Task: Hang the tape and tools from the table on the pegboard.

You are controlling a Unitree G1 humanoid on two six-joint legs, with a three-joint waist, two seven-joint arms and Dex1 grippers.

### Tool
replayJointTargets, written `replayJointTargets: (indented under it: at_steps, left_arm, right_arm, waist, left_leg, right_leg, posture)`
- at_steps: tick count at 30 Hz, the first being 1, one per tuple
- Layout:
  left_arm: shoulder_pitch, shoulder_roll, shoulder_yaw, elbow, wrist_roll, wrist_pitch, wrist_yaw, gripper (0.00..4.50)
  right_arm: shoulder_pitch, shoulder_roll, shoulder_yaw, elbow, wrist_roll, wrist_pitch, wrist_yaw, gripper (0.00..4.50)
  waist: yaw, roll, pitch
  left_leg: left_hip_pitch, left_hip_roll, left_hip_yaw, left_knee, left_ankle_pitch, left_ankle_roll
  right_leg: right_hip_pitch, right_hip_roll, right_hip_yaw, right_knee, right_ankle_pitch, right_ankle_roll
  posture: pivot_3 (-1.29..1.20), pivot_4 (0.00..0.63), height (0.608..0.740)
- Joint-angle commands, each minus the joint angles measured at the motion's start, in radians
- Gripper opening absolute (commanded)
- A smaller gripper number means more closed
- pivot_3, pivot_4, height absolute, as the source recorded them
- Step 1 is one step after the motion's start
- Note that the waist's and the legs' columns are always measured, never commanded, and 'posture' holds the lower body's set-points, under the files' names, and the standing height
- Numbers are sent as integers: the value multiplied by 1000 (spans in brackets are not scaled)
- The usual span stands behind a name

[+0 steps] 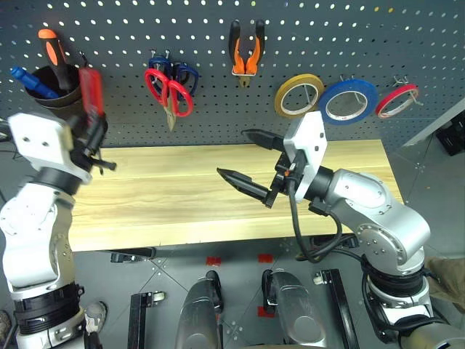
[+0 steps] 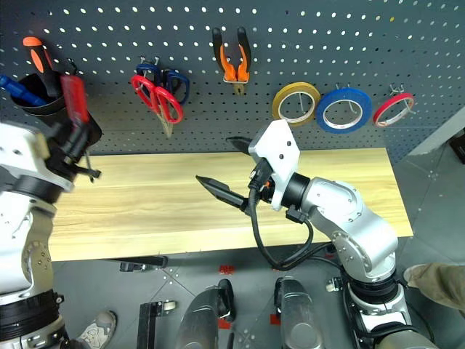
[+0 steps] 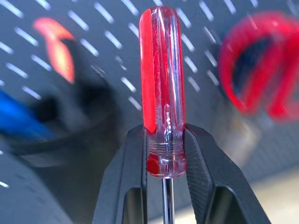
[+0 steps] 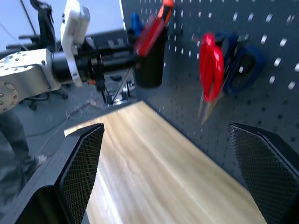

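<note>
The slim screwdriver's shaft (image 3: 168, 200) is hanging next to the black cup, lower than the cup's rim. The robot's left gripper should first raise it high and then bring it down into the cup's opening (image 1: 61, 92).
My left gripper (image 3: 166, 135) is shut on the base of the clear red handle of the slim screwdriver (image 3: 161, 74). It holds the tool upright in front of the pegboard (image 1: 109, 43), just right of a black cup (image 1: 57, 93). The red-handled scissors (image 1: 173, 93), the orange-and-black pliers (image 1: 245, 51) and the blue tape (image 1: 349, 100) hang on the pegboard's hooks. My right gripper (image 1: 232, 153) hovers open and empty above the middle of the table (image 1: 160, 203), pointing left.
The black cup holds an orange-and-black screwdriver (image 1: 52, 51) and a blue tool (image 1: 30, 81). Dark blue scissors (image 1: 185, 73) hang behind the red ones. A yellow tape ring (image 1: 298, 94) and a red tape ring (image 1: 397, 100) flank the blue one.
</note>
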Motion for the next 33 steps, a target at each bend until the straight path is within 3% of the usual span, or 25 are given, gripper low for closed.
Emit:
replayJointTargets:
  at_steps: [1, 7, 11, 21, 32, 33]
  left_arm:
    - [-126, 61, 50, -34, -53, 20, 38, 760]
    - [-375, 128, 12, 150, -45, -40, 29, 760]
    - [-462, 145, -26, 261, -8, -119, 5, 760]
    - [-397, 187, 0, 343, 82, -259, 38, 760]
    - [-346, 158, 0, 564, 110, -424, 91, 759]
    - [-352, 149, 1, 575, 103, -436, 97, 1109]
  right_arm:
    - [-28, -11, -30, -27, 37, -15, -1, 4500]
    - [-60, 1, -41, -17, 57, 37, -71, 4500]
    - [-111, 26, -73, -11, 111, 123, -127, 4500]
    - [-140, 28, -88, -7, 152, 142, -177, 4500]
    - [-157, 33, -71, 15, 161, 122, -166, 4500]
    - [-157, 32, -69, 15, 161, 120, -165, 4500]
  waist:
    - [2, -1, -1]
    - [0, -2, -13]
    - [-6, -2, -18]
    - [-10, -2, -18]
    - [-11, -6, -26]
    - [-11, -7, -28]
  left_leg:
    - [0, 0, 0, 1, 0, 0]
    - [0, 0, 0, 3, 0, 0]
    - [0, 0, 0, 4, 0, 0]
    - [-1, 1, 0, 7, 0, 0]
    - [0, 1, 0, 12, 0, 0]
    - [0, 1, 0, 12, 0, 0]
  right_leg:
    - [0, 0, 0, 1, 0, 0]
    - [0, 1, 0, 1, 0, 0]
    - [0, 1, 0, 1, 0, 0]
    - [0, 1, 1, 3, 0, 0]
    - [-1, 1, 2, 12, 0, 0]
    - [-1, 1, 2, 12, 0, 0]
  posture:
    - [-219, 256, 740]
    - [-244, 242, 740]
    - [-263, 240, 740]
    - [-270, 240, 740]
    - [-260, 234, 740]
    - [-260, 234, 740]
